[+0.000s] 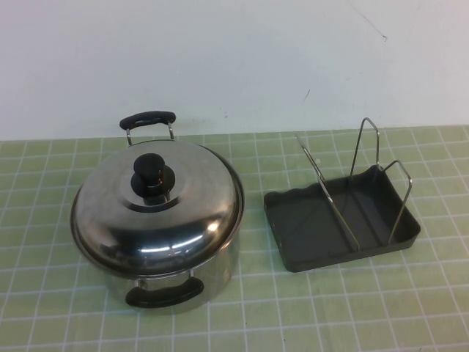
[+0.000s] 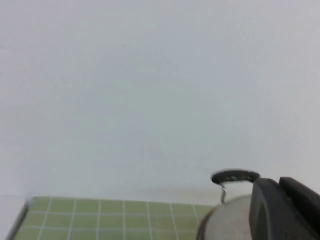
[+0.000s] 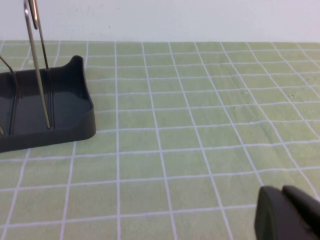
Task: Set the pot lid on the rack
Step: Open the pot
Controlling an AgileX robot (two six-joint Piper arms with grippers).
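I should keep moving my left gripper in until its fingers can close around the knob (image 1: 151, 176), since the pot lid's black knob (image 1: 149, 169) stands free on top of the lid.
The pot lid (image 1: 157, 205), shiny and domed with a black knob (image 1: 152, 173), sits on the steel pot (image 1: 176, 282) at the left of the high view. The rack (image 1: 352, 257), a dark grey tray with upright wire loops (image 1: 364, 147), stands to the pot's right, empty. Neither arm shows in the high view. My left gripper (image 2: 279, 184) is shut and empty, still short of the pot (image 2: 235, 177). My right gripper (image 3: 281, 192) is shut and empty, low over the mat, well apart from the rack (image 3: 75, 125).
A green mat with a white grid (image 1: 293, 308) covers the table. A white wall (image 1: 234, 59) rises right behind the pot and the rack. The pot's two black handles (image 1: 165, 293) stick out at front and back.
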